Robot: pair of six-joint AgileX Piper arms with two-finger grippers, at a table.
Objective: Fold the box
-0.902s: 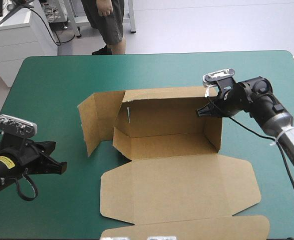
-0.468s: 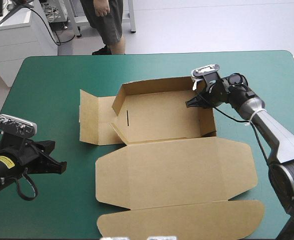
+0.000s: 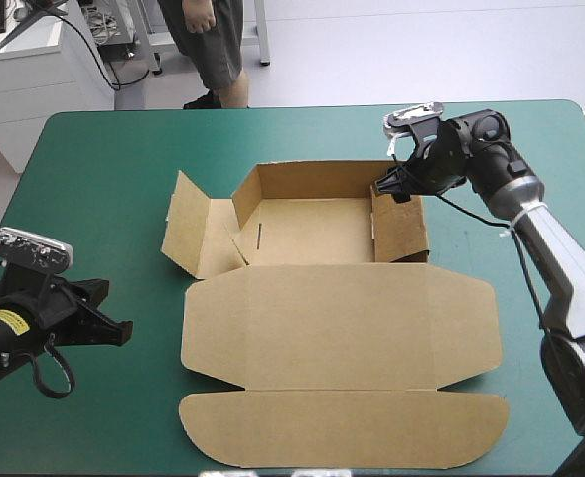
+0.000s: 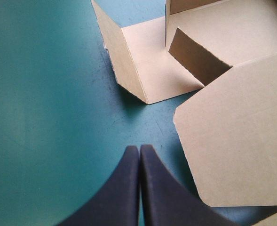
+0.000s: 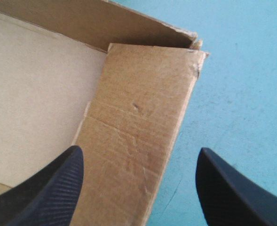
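Note:
The box's end (image 3: 399, 229) at my right gripper is folded double (image 5: 179, 122), so I expect it will stay together and raise the whole box when I lift.
The brown box (image 3: 312, 231) lies mid-table as an open tray. Its back wall and right wall (image 3: 401, 224) stand up, and its left flap (image 3: 188, 234) leans outward. The lid (image 3: 342, 328) lies flat toward the front. My right gripper (image 3: 389, 187) is open at the far end of the right wall. In the right wrist view that wall (image 5: 138, 127) stands between the spread black fingers (image 5: 49, 188) of the right gripper (image 5: 138, 188), untouched. My left gripper (image 3: 121, 330) hovers over the table's left, shut and holding nothing. The left gripper (image 4: 139, 150) points at the left flap (image 4: 147, 70).
The lid's front flap (image 3: 342, 427) reaches close to the table's near edge. Teal-green cover (image 3: 103, 189) shows to the left of, to the right of and beyond the box. The lid's left corner (image 4: 232, 136) lies just beside the left gripper.
The right gripper was shut on the right wall and has opened and let it go. The box came down from a tilt to lie flat, shifted toward the back. The left arm stayed still.

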